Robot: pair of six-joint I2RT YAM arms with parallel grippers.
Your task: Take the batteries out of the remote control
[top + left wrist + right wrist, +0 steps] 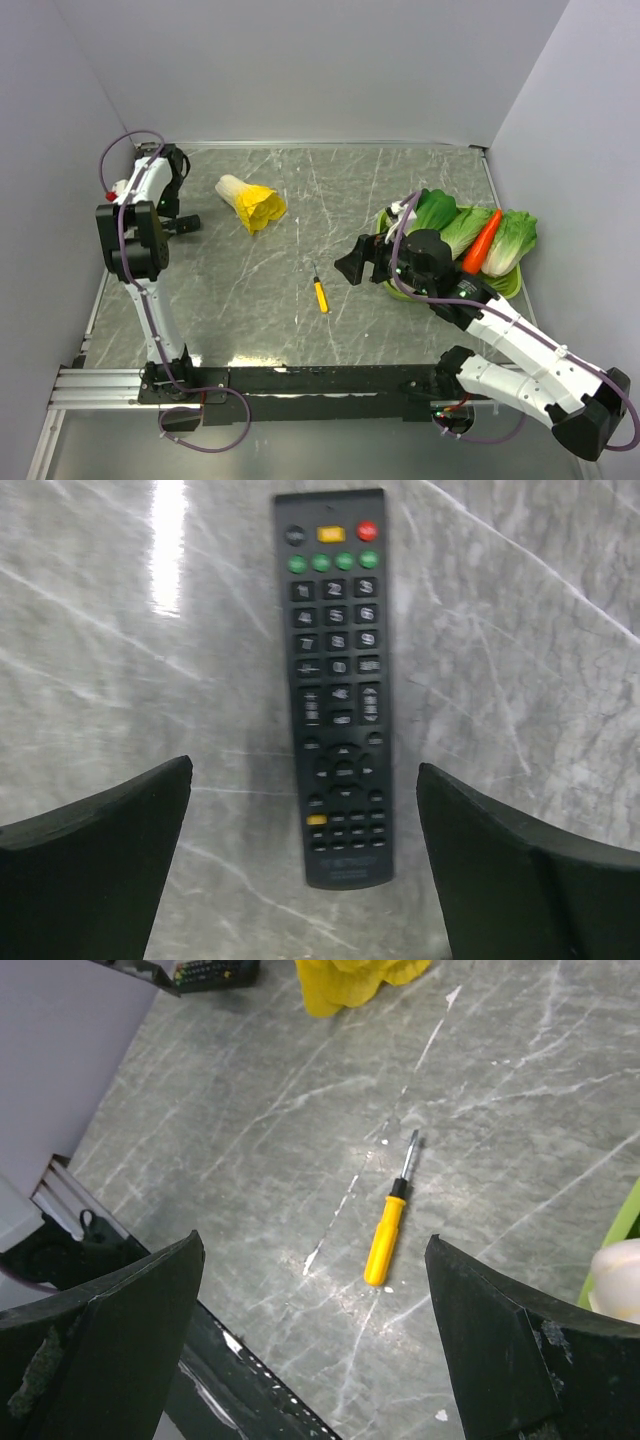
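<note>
The left gripper's open fingers are on both sides of the remote control's narrow lower end (347, 835), so the robot should go on lowering them until they are on either side of the arrow pad (345, 770), and then close them.
The remote control (338, 680) is a slim black bar lying flat on the grey marble table, button side up. My left gripper (305, 768) hovers above its lower end, jaws wide open and empty, one on each side of it and not touching it. In the top view the left gripper (172, 195) is at the far left, with the remote's end (186, 224) showing below it. The remote also shows in the right wrist view (215, 972). My right gripper (350, 265) (315, 1243) is open and empty above the table's middle. The batteries are hidden.
A yellow-handled screwdriver (320, 293) (385, 1250) lies mid-table, ahead of the right gripper. A yellow-and-white toy cabbage (252, 203) lies at the back left. A green basket (505, 285) with leafy greens and a carrot (481, 240) stands at the right. Walls close in on both sides.
</note>
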